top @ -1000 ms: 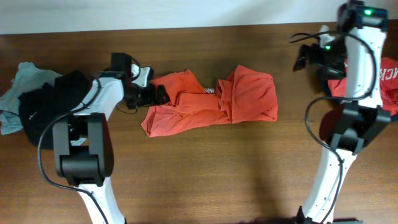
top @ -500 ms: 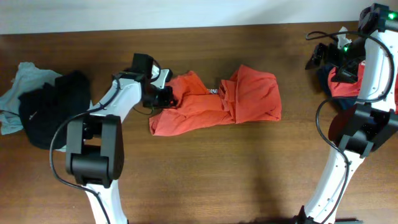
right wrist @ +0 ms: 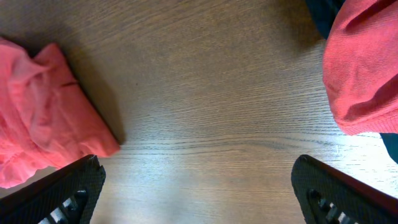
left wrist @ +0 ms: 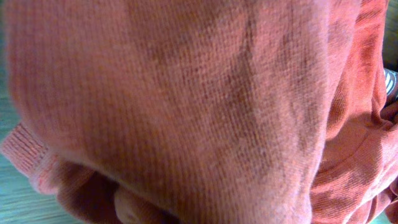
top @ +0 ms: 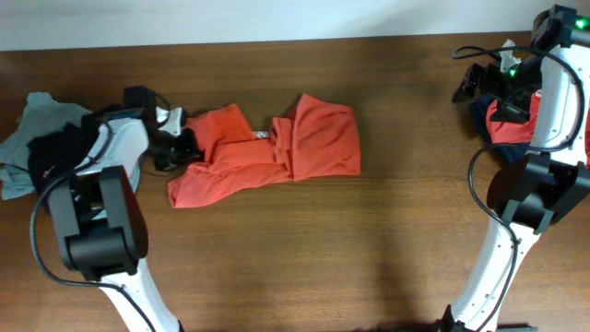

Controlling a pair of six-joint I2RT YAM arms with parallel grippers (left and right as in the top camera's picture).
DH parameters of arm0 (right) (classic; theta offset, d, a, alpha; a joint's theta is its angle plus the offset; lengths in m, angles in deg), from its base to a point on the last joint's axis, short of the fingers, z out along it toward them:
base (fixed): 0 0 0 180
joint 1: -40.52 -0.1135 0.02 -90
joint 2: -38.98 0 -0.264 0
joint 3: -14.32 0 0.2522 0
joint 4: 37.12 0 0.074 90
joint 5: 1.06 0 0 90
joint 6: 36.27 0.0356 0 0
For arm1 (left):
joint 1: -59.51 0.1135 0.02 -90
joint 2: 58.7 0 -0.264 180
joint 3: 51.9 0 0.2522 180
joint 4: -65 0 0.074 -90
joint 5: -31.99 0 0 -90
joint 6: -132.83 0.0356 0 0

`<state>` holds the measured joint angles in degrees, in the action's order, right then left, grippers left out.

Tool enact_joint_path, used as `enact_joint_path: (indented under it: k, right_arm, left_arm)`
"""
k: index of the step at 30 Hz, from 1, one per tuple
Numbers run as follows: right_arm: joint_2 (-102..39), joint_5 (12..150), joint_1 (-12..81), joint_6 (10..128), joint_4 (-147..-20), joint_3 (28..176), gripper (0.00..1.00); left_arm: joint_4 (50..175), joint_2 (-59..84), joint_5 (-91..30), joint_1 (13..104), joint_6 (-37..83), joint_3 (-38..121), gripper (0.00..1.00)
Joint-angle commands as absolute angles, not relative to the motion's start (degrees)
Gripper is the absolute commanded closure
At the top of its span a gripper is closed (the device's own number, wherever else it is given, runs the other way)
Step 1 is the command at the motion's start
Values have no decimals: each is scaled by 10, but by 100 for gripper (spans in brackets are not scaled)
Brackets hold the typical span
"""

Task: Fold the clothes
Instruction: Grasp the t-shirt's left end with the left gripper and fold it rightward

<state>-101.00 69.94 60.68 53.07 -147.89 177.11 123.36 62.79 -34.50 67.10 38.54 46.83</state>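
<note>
I should bring the held end across toward my right gripper with my left gripper, because the T-shirt lies crumpled (top: 274,148) far from my right gripper. My right gripper should then take the T-shirt.
Of the clothes, the large orange-red T-shirt (top: 277,148) lies crumpled on the wooden table (top: 369,249), left of centre. My left gripper (top: 182,148) is at the shirt's left edge, shut on the cloth. The T-shirt's orange knit (left wrist: 199,93) fills the left wrist view and hides the fingers. Far off at the back right, my right gripper (top: 466,85) hangs above the table. In its wrist view the right gripper (right wrist: 199,193) is open, with bare wood between its fingers (right wrist: 68,190). The T-shirt's right end (right wrist: 43,118) shows there at the left.
A black garment (top: 60,152) lies on a pale grey-blue one (top: 32,115) at the left edge, right behind my left arm. A red garment (right wrist: 364,68) on navy cloth (right wrist: 320,15) sits at the back right by my right gripper.
My left gripper has shut on the T-shirt's left edge and pulled it leftward; the whole shirt has slid left. The right arm swung slightly right, then stayed still.
</note>
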Motion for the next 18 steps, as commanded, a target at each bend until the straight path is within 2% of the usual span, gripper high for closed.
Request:
enact_joint_path:
  k: [1, 11, 18]
  right_arm:
    - [-983, 692, 603, 525, -1482, 1768, 1]
    - [-983, 697, 588, 525, -1482, 1768, 1]
    - [-983, 702, 584, 525, -1482, 1768, 1]
  left_arm:
    - [1241, 624, -357, 671, 397, 483, 100]
    - [1260, 556, -358, 599, 396, 578, 99]
    - [1264, 543, -381, 471, 396, 653, 99]
